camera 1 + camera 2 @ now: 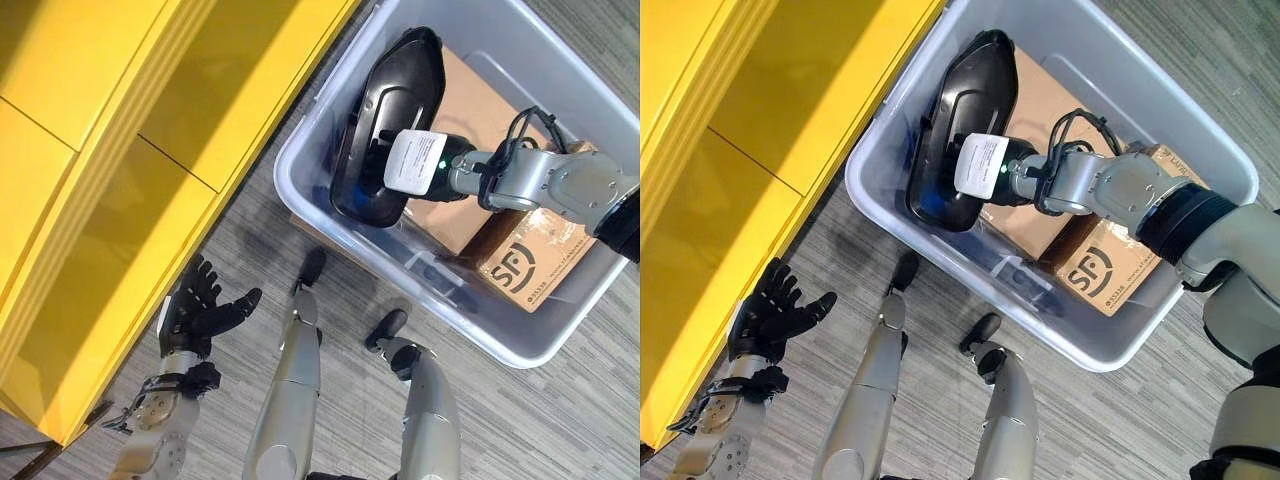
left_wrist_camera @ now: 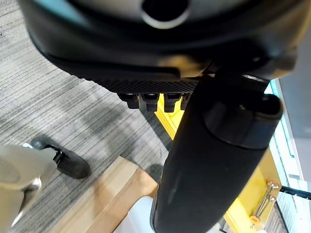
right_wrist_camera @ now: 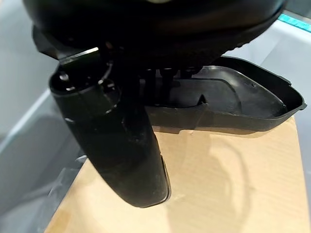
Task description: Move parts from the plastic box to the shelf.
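Observation:
The broad hollow has a low rim (image 1: 355, 130). I therefore expect the long black part (image 1: 408, 88) to tip from its edge onto its back as I lower it.
A long black moulded plastic part (image 1: 400, 80) leans tilted inside the clear grey plastic box (image 1: 300, 190), against its wall nearest the shelf. My right hand (image 1: 420, 160) reaches into the part's hollow side. In the right wrist view its fingers hook behind the part's rim (image 3: 243, 107), while the thumb (image 3: 116, 141) lies outside over brown cardboard. The yellow shelf (image 1: 120, 150) runs along the left. My left hand (image 1: 195, 310) hovers open beside the shelf's front edge, above the floor, holding nothing.
Two cardboard boxes lie in the plastic box: a flat one (image 1: 470, 100) under the part and a printed one (image 1: 530, 255) at the near right corner. A wooden board (image 2: 107, 194) shows below the box. Grey striped carpet separates shelf and box.

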